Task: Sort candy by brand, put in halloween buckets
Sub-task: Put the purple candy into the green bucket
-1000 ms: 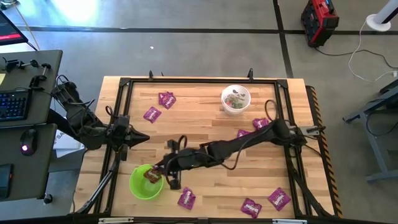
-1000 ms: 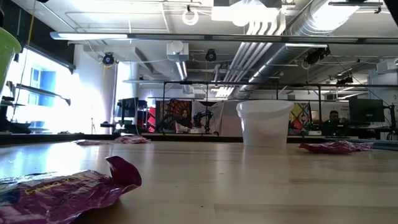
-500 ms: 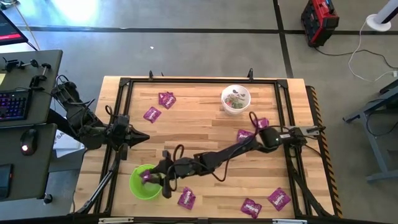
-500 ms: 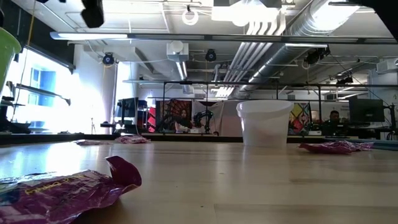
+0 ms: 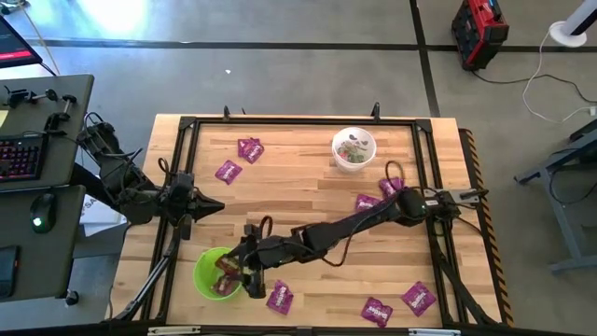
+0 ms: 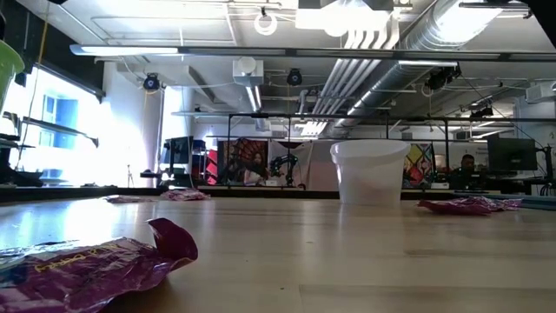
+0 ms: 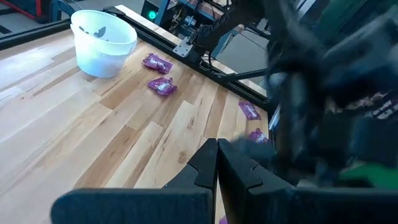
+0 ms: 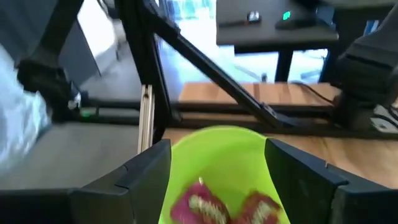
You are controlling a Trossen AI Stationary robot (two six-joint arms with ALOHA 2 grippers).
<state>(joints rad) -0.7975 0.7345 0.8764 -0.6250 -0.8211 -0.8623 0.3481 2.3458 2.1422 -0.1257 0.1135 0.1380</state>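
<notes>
My open right gripper continues to the free packet at the table's near edge [image 5: 377, 312] and closes there, since both purple packets [image 5: 224, 284] sit inside the lime green bucket.
The lime green halloween bucket [image 5: 213, 276] stands near the table's near left corner with two purple candy packets [image 8: 199, 208] lying in it. My right gripper [image 5: 244, 272] hangs open just above the bucket's [image 8: 217, 155] right rim, with nothing between its fingers. The white bucket [image 5: 354, 149] at the far side holds small wrapped sweets. Loose purple packets [image 5: 250, 148] lie flat on the wood. My left gripper [image 5: 213, 207] waits shut at the table's left side, holding nothing.
More packets [image 5: 366, 201] lie at the near edge [image 5: 280, 297], near right [image 5: 419, 298] and by my right arm's base. A black frame rail [image 5: 183, 168] borders the table. A desk with a keyboard [image 5: 23, 157] stands beyond the left edge.
My right gripper has moved a little toward the near edge over the green bucket and has let go of the purple packet it carried. That packet now lies inside the bucket beside another one.
</notes>
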